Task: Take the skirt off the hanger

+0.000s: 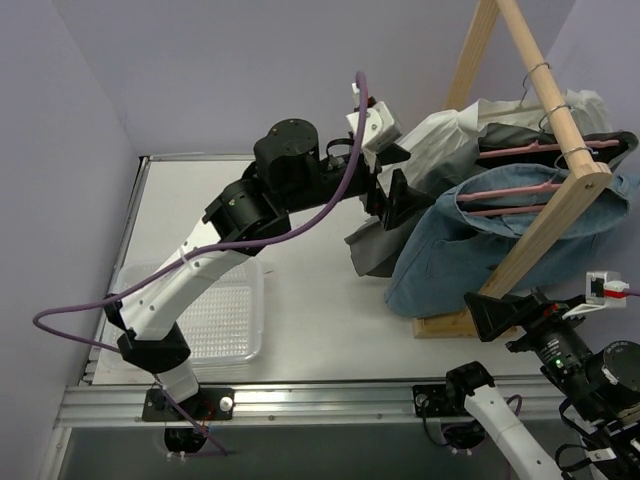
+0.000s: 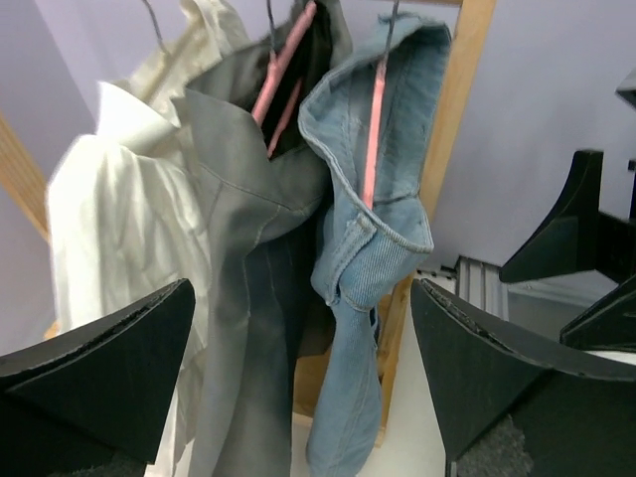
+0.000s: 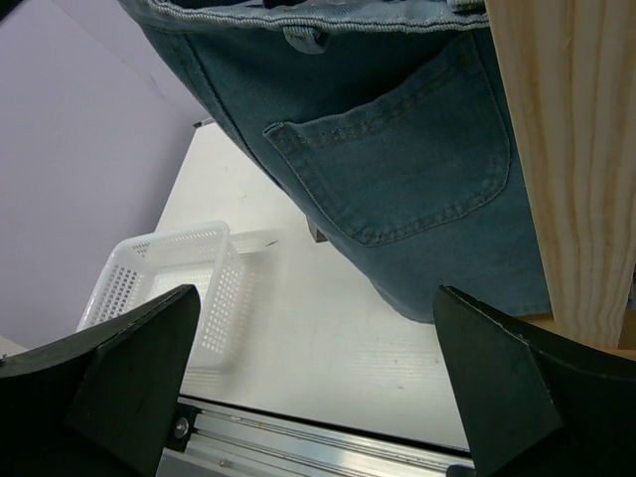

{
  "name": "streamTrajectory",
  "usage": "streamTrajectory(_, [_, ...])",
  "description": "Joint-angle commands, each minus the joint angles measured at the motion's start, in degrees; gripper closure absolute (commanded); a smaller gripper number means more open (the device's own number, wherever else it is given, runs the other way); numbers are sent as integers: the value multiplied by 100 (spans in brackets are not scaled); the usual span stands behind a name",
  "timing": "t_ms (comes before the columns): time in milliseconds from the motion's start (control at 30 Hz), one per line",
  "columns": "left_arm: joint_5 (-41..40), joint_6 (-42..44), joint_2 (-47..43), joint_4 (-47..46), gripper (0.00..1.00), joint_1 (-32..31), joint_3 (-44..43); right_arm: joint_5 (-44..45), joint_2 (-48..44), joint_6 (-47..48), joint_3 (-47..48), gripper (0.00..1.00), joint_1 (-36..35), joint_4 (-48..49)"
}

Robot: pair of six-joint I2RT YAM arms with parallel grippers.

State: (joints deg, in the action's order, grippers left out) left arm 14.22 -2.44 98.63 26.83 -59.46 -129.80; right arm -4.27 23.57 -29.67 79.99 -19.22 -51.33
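I expect the pink hanger (image 1: pixel 510 192) to come along when I carry the blue denim skirt off the rack, because the hanger's end is tucked inside the waistband (image 1: pixel 461 197).
The blue denim skirt (image 1: pixel 470 250) hangs on a pink hanger (image 1: pixel 510 190) from the wooden rack (image 1: pixel 540 90), nearest the front. In the left wrist view the skirt (image 2: pixel 368 248) hangs by its waistband, with its hanger (image 2: pixel 376 129) inside the waist. My left gripper (image 1: pixel 395 178) is raised at the left end of the hanging clothes, open (image 2: pixel 303 298), with nothing between its fingers. My right gripper (image 1: pixel 500 318) is open, raised in front of the rack's near leg. In the right wrist view it (image 3: pixel 318 298) sits just under the skirt's back pocket (image 3: pixel 397 149), apart from it.
A grey garment (image 1: pixel 375 250) and a white one (image 1: pixel 440 140) hang behind the skirt on the same rack. A white perforated basket (image 1: pixel 225 320) lies on the table at left. The rack's wooden leg (image 3: pixel 566 149) stands close to the right gripper.
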Motion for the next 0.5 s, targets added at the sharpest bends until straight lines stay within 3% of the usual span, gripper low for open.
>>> streamTrajectory(0, [493, 156, 401, 604, 0, 49, -607, 128, 130, 5, 149, 0, -46, 62])
streamTrajectory(33, [616, 173, 472, 622, 7, 49, -678, 137, 130, -4, 166, 0, -46, 53])
streamTrajectory(300, [1109, 94, 894, 683, 16, 58, -995, 260, 200, 67, 368, 0, -55, -61])
streamTrajectory(467, [1267, -28, 983, 525, 29, 49, -1004, 278, 209, 84, 369, 0, -73, -61])
